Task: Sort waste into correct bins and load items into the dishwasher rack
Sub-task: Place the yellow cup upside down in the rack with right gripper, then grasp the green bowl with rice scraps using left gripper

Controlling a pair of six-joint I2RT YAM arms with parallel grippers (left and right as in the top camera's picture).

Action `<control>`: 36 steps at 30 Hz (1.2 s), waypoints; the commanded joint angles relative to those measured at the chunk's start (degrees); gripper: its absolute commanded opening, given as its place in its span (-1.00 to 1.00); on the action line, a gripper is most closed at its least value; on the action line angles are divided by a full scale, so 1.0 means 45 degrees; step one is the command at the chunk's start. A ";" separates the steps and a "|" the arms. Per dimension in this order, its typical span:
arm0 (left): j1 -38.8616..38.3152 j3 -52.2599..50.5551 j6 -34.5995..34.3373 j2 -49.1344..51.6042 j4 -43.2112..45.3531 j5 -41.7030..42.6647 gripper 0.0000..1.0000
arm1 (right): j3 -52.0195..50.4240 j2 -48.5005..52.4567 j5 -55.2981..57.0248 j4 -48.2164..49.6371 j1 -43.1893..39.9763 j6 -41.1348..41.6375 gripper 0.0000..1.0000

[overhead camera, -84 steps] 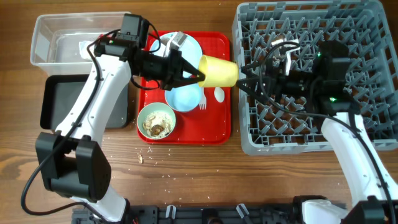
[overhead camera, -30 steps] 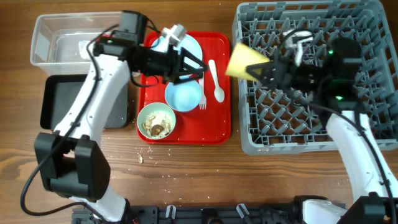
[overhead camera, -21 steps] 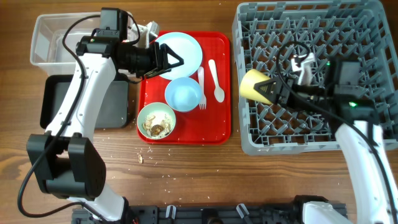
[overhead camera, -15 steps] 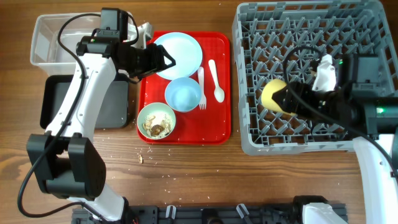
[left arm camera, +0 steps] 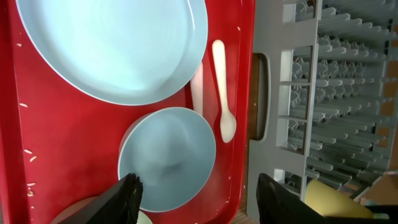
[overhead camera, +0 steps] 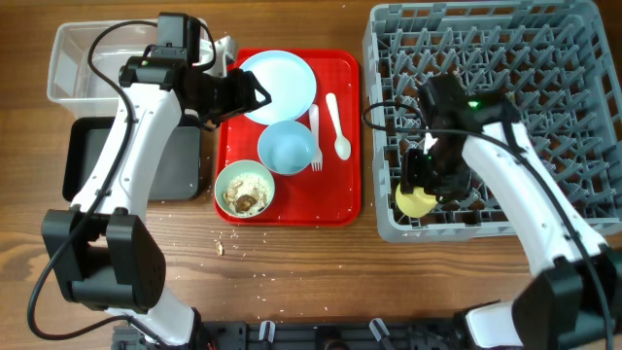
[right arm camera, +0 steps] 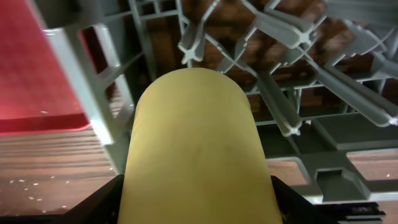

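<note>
Beige food scraps (overhead camera: 247,193) are in the pale green bowl, so next my left gripper tips them into the black tray (overhead camera: 173,170) before the bowl goes into the rack.
My right gripper (overhead camera: 424,187) is shut on the small yellow cup (overhead camera: 415,200), low in the front-left corner of the grey dishwasher rack (overhead camera: 583,117). In the right wrist view the cup (right arm camera: 196,149) fills the space between my fingers (right arm camera: 102,204), with the rack's lattice (right arm camera: 292,68) behind it. My left gripper (overhead camera: 251,95) is open and holds nothing, hovering at the left rim of the pale blue plate (overhead camera: 282,86). Under it lie the small blue bowl (left arm camera: 166,158), the plate (left arm camera: 112,46), the white spoon (left arm camera: 222,87) and the fork (overhead camera: 315,141).
The flat red tray (overhead camera: 335,199) carries the dishes and a pale green bowl (overhead camera: 244,189) holding beige food scraps. A clear tub (overhead camera: 83,63) and a black tray (overhead camera: 87,160) stand at the left. Crumbs (overhead camera: 221,246) lie on the wooden table in front of the tray.
My right arm carried the yellow cup from the rack's left edge down into its front-left corner. My left gripper drew back left over the plate and its jaws opened from fully shut.
</note>
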 commanded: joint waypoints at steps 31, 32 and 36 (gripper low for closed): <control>-0.4877 -0.5134 0.0126 -0.0593 0.0427 -0.7300 -0.30 | 0.2657 0.0539 -0.0024 0.1248 0.0029 -0.1073 0.99; -0.4896 -0.5275 0.0126 -0.0588 0.0617 -0.7295 -0.33 | 0.2657 0.0539 -0.0024 0.1311 0.0029 -0.1073 0.99; -0.4911 -0.5523 0.0126 -0.0568 0.0918 -0.7295 -0.43 | 0.2657 0.0539 -0.0019 0.1481 0.0029 -0.1083 0.99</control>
